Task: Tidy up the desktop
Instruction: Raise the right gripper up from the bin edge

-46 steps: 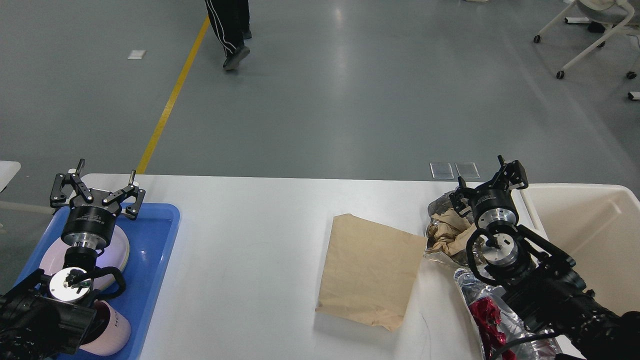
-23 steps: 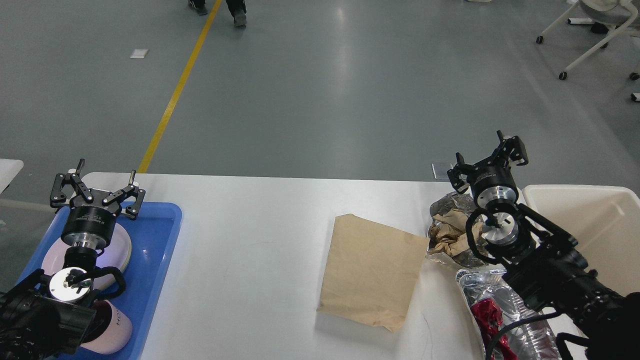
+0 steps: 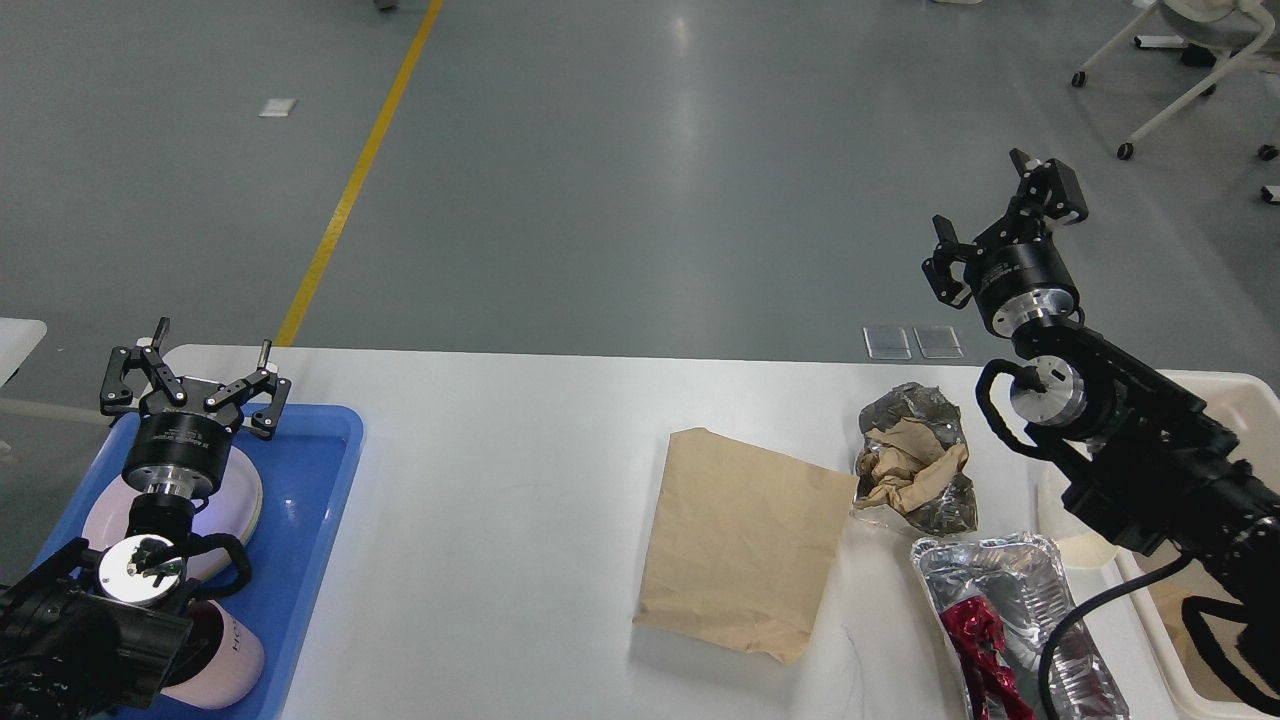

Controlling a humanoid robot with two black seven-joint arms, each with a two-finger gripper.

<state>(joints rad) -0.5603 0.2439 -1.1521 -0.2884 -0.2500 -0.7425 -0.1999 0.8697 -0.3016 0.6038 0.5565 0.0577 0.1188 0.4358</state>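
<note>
The brown paper bag [image 3: 744, 542] will stay spread out and crease only a little when I lift it, because the bag's lower edge [image 3: 713, 643] is above its own shadow.
The white desktop [image 3: 500, 520] fills the lower part of the view. On it lie a flat brown paper bag [image 3: 740, 540], a crumpled wad of foil and brown paper [image 3: 915, 470], and a foil tray [image 3: 1010, 620] with red wrapping inside. My left gripper [image 3: 195, 375] is open and empty above the far end of the blue tray [image 3: 310, 520]. My right gripper [image 3: 1005, 215] is open and empty, raised high above the table's far right edge, well above the crumpled wad.
The blue tray holds a white plate [image 3: 235, 505] and a pink-white cup [image 3: 225, 660] lying under my left arm. A cream bin [image 3: 1240, 400] stands at the right end, partly hidden by my right arm. A wheeled chair [image 3: 1190, 60] stands on the floor beyond.
My right gripper has risen from just behind the crumpled wad to high above the table edge, uncovering the wad and foil tray. The left arm has not moved. A walking person left the view.
</note>
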